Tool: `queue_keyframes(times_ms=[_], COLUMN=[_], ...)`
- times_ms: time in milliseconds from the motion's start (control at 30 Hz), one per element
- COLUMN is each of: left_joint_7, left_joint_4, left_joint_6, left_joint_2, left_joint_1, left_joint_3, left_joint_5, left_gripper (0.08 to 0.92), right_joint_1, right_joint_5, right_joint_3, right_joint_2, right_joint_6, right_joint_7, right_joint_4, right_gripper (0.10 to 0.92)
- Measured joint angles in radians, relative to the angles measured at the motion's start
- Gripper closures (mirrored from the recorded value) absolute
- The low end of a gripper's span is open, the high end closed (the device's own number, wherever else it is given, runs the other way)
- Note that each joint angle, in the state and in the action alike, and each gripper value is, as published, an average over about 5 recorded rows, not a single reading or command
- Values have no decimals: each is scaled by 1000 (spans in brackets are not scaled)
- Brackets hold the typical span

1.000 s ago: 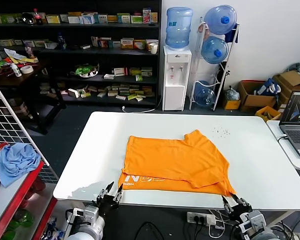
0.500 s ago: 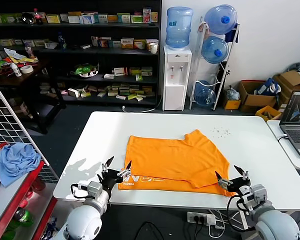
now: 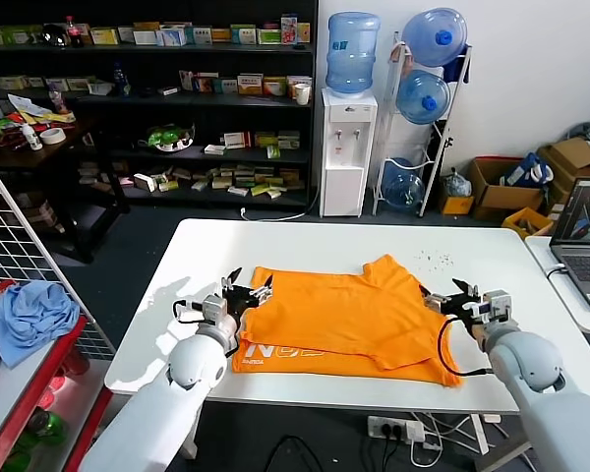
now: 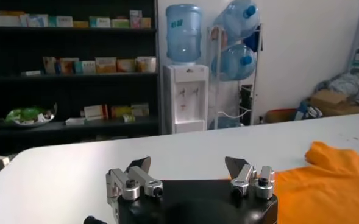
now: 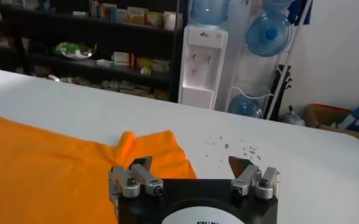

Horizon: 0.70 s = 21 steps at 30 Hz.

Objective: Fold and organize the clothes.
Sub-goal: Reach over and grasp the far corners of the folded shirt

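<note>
The orange T-shirt's front strip (image 3: 339,363) reaches out past the upper layer (image 3: 320,315), so it should still show when I fold the orange T-shirt's far edge toward me.
The orange T-shirt (image 3: 349,320) lies folded on the white table (image 3: 206,256), with white lettering (image 3: 285,351) showing on its front strip. My left gripper (image 3: 247,289) is open and empty, over the shirt's far left corner. My right gripper (image 3: 453,296) is open and empty, just above the shirt's right edge. In the left wrist view the left gripper (image 4: 191,165) is open over bare table, with the shirt (image 4: 328,179) off to one side. In the right wrist view the right gripper (image 5: 192,163) is open above the shirt's sleeve (image 5: 149,152).
A laptop (image 3: 582,241) sits on a side table at the right. A wire rack (image 3: 25,295) with a light blue cloth (image 3: 29,313) stands at the left. Shelves, a water dispenser (image 3: 346,147) and boxes stand beyond the table.
Both arms have come up from below the table's front edge and reached forward over it; the left gripper is now at the shirt's far left corner, the right at its right edge. The shirt has not moved.
</note>
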State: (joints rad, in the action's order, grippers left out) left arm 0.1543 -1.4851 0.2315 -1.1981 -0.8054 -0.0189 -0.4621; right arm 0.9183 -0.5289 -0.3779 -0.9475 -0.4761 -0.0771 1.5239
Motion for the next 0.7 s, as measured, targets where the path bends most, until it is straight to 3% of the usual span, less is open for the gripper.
queue_keyframes(times_ms=[333,700], left_joint_7=[-33,-56], left_joint_4=[267,461], left_joint_6=[28,37], left_joint_2=[-90,-145], left_joint_1=[181,280], left_joint_3=[51,63], left_joint_5=[16,46], left_gripper=[177,177], right_joint_1=[-200,-308], right_joint_5=[71,145], right_joint_3=[56,81], right_joint_2=[-95,-184], right_joint_6=[35,86], right_joint_7=[-77,-130], right_joint_4=[-269,-484], right_gripper=[203,203])
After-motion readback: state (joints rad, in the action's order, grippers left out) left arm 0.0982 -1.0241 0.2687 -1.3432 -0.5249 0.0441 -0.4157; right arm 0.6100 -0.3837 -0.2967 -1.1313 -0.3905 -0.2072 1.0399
